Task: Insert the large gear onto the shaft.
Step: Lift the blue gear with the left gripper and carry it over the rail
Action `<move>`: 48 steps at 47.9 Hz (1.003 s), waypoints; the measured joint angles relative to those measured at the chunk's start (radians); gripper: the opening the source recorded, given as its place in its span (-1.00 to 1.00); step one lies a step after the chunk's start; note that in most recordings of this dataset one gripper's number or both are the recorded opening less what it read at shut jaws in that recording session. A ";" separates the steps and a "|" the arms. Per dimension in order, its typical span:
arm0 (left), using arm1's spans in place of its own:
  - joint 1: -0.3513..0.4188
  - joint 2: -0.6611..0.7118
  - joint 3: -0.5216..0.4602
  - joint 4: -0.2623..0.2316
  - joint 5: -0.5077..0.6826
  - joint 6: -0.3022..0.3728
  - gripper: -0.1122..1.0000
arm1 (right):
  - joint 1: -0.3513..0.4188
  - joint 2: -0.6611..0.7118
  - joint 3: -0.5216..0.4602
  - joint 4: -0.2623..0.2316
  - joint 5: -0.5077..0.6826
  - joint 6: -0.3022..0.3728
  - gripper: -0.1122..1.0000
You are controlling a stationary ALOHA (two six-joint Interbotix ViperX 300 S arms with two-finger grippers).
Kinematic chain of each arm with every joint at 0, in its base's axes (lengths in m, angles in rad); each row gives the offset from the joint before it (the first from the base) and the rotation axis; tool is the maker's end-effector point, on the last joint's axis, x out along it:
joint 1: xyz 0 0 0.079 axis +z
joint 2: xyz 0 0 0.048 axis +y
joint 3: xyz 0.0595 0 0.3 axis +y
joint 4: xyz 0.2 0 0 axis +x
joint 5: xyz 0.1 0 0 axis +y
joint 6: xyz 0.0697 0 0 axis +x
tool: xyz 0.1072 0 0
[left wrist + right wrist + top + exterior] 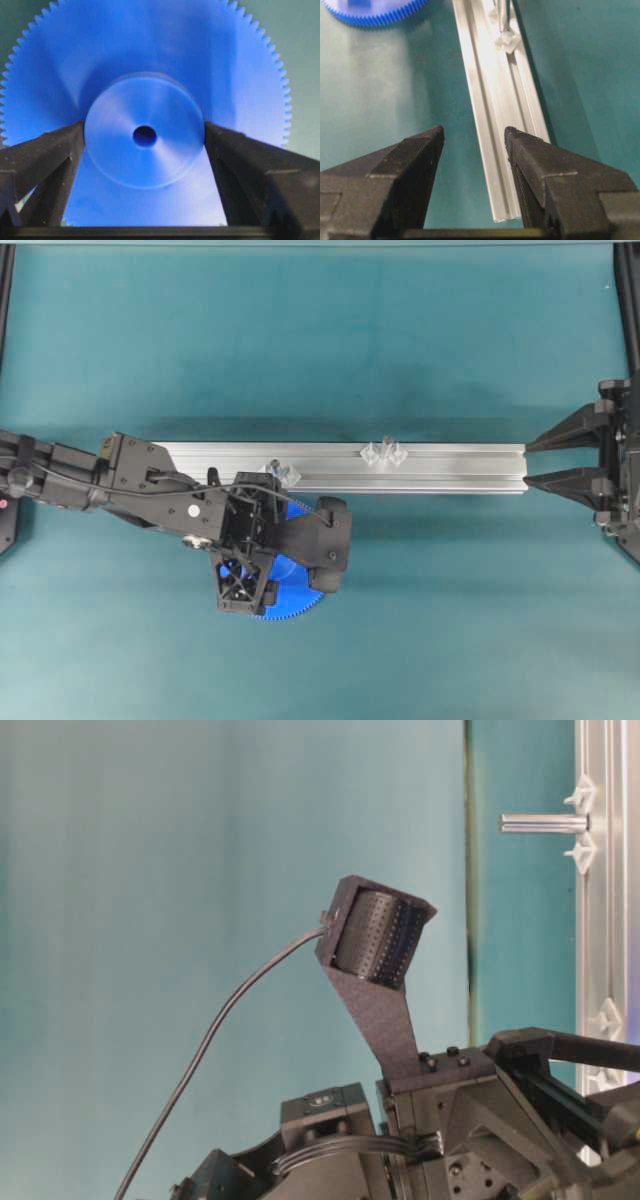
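Note:
A round hole [144, 136] marks the middle of the large gear [292, 592], so the shaft's tip should come up through the gear's middle part when I lower the gear over the shaft.
The large gear [145, 60], a bright blue toothed disc, lies flat on the teal mat just in front of the rail. My left gripper [145, 132] is closed on its raised hub [145, 160], one finger [55, 150] at each side of it. From overhead the left gripper [285, 565] covers most of the gear [295, 598]. Two thin pins in clear mounts stand on the rail: one shaft [386, 445] near the middle, another [273, 469] beside the left wrist. My right gripper [530, 462] is open and empty at the rail's right end.
The silver aluminium rail [450, 468] runs left to right across the mat. The right wrist view shows the rail's end [495, 100] between the open right gripper [474, 135], with a pin mount [507, 42] farther along. A black frame post [628, 300] stands at the right edge.

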 measured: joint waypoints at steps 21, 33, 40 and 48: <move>0.000 0.009 -0.009 0.003 0.005 -0.011 0.87 | 0.000 -0.003 0.002 0.000 0.000 0.000 0.28; 0.002 0.011 -0.009 0.003 0.000 -0.052 0.73 | 0.000 -0.012 0.002 0.000 0.000 0.000 0.28; 0.002 0.011 -0.008 0.005 -0.005 -0.055 0.62 | 0.000 -0.020 0.002 -0.002 -0.002 0.000 0.28; 0.002 0.011 -0.006 0.005 -0.014 -0.055 0.62 | -0.002 -0.023 0.002 0.000 -0.002 0.000 0.28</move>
